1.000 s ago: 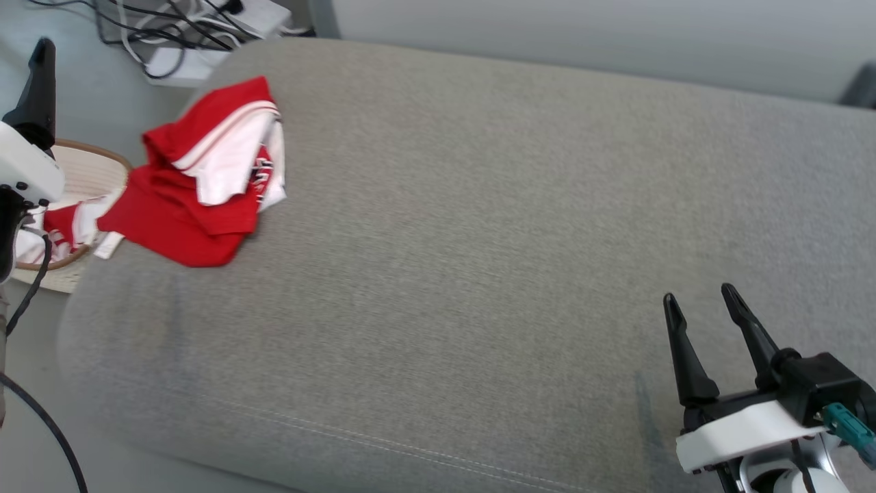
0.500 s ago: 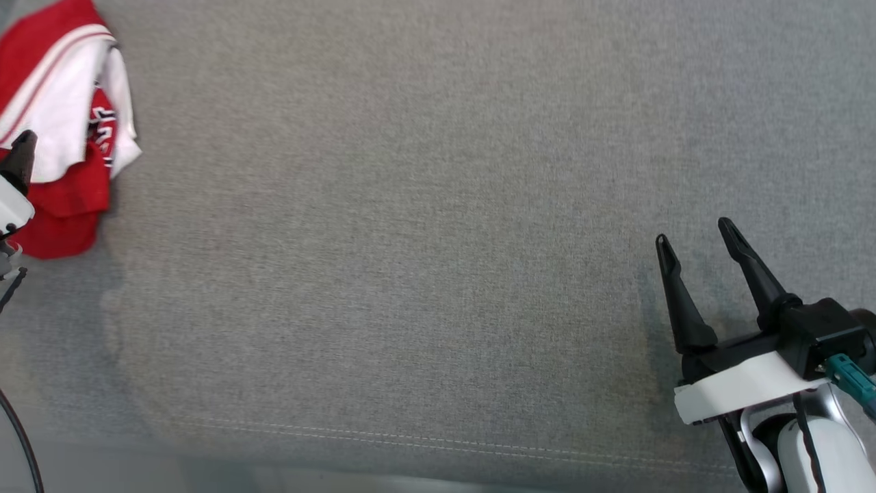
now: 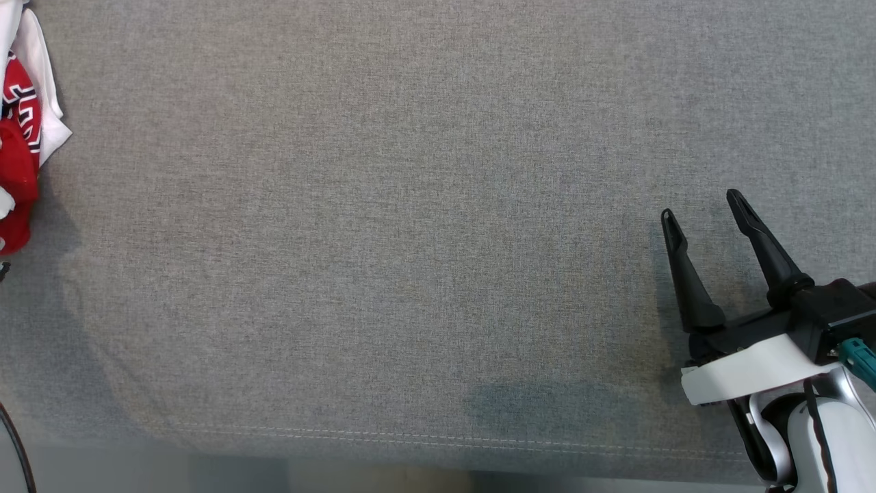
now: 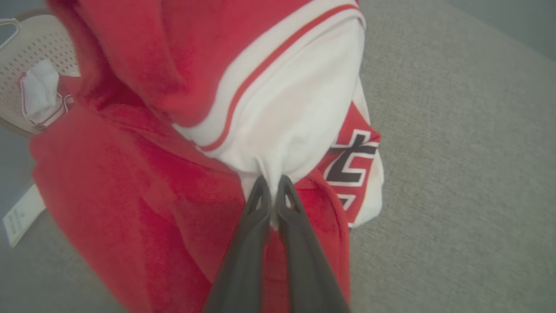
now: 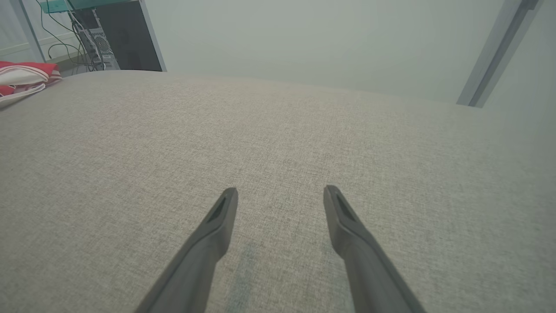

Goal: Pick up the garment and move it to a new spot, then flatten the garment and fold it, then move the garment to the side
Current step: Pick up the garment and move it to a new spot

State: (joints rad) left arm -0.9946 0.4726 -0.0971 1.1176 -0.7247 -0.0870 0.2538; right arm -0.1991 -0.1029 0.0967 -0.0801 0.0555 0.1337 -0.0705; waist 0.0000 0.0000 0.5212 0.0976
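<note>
The garment (image 3: 16, 168) will stay folded over on itself and come to rest with a bunched sleeve when the robot moves and lowers it, because only the left gripper holds it, by one pinch of the white cloth (image 3: 38, 105).
The garment (image 4: 182, 113) is a crumpled red and white jersey with black lettering, lying at the left end of the grey cushion (image 3: 410, 239). In the left wrist view my left gripper (image 4: 272, 180) is shut, pinching a white fold of it between its fingertips. In the head view only the edge of the garment (image 3: 17, 137) shows at the far left. My right gripper (image 3: 701, 209) stands open at the lower right, just above the bare cushion, and its fingers (image 5: 221, 217) hold nothing. The garment (image 5: 21, 78) lies far to its left.
A pale perforated basket (image 4: 26, 56) with a bit of white cloth sits off the cushion's left end, behind the garment. Cables and a dark cabinet (image 5: 117, 39) stand beyond the cushion. The cushion's front seam (image 3: 438, 438) runs along the bottom of the head view.
The head camera has tilted down and turned right, so the garment slid to the left edge of its view. My left gripper has gone from open to shut on the garment. The right gripper stays open.
</note>
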